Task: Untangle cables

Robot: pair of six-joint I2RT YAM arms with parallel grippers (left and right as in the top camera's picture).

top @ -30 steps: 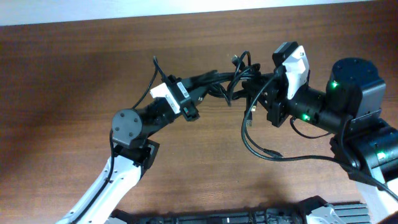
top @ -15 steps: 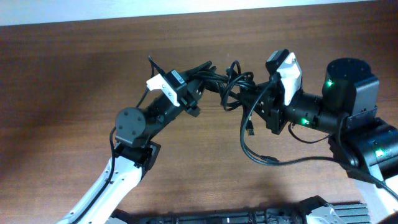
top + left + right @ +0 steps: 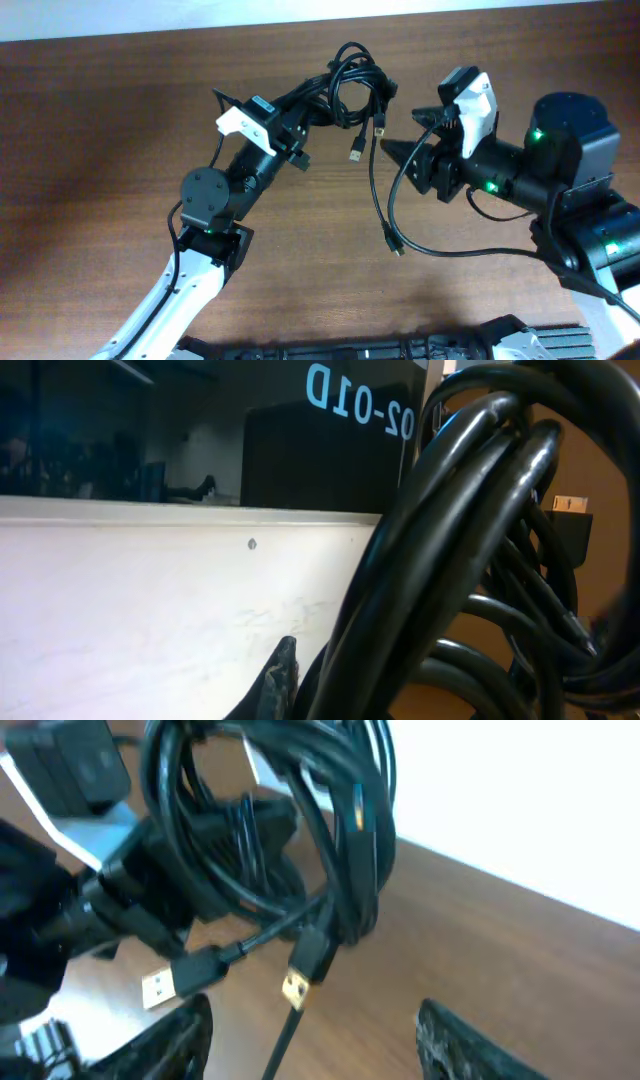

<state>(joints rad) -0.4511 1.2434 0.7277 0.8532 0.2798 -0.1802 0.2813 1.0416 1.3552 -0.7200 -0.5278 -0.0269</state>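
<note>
The knot of cables is hanging short of the open fingers of my right gripper. Next, my left gripper will hold it nearly still so that my right gripper can move in and close at its near edge.
The cables are a knot of black loops held up near the table's far edge, with my left gripper shut on them. In the left wrist view the cables fill the right side, next to one dark fingertip. Two plugs hang from the knot, one silver and one gold. One loose cable dangles above the table and ends in a small plug. My right gripper stands open just right of the knot, its fingers wide apart with only a thin cable between them.
The brown wooden table ends at a white strip along the far side. The loose cable hangs in the air below the knot. A black unit lies at the front edge.
My right gripper has opened and let go of the knot. The left gripper has carried the cables towards the far edge, and one cable now hangs loose.
</note>
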